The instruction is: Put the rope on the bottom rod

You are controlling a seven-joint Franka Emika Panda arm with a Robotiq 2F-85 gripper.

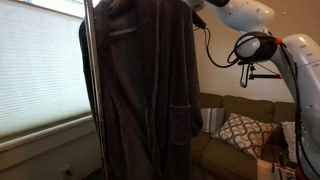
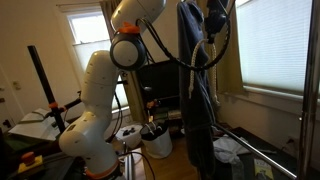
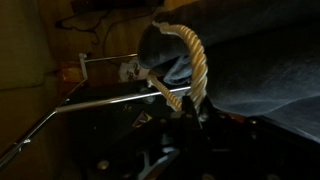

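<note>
The tan rope hangs (image 2: 211,62) against the robe. Next, my gripper swings clear of the robe and moves the rope over the open part of the bottom rod (image 2: 255,150).
The robe is a long dark charcoal bathrobe (image 1: 145,95) hanging full length beside a vertical metal rack pole (image 1: 91,90). In one exterior view the robe (image 2: 197,90) hangs beside the arm's end near the window. My gripper (image 1: 198,14) (image 2: 214,10) is at the robe's top. In the wrist view the gripper (image 3: 186,112) is shut on a tan twisted rope (image 3: 196,60) that hangs loose beside the robe (image 3: 165,55). A thin horizontal metal rod (image 3: 110,101) runs just behind the rope. The fingers are dark and hard to make out.
A sofa with a patterned pillow (image 1: 240,130) stands behind the robe. A window with blinds (image 1: 35,60) is beside the rack. A white bucket (image 2: 156,142) and a cluttered desk (image 2: 35,125) sit near the robot's base. Rack bars (image 2: 262,152) run low by the window.
</note>
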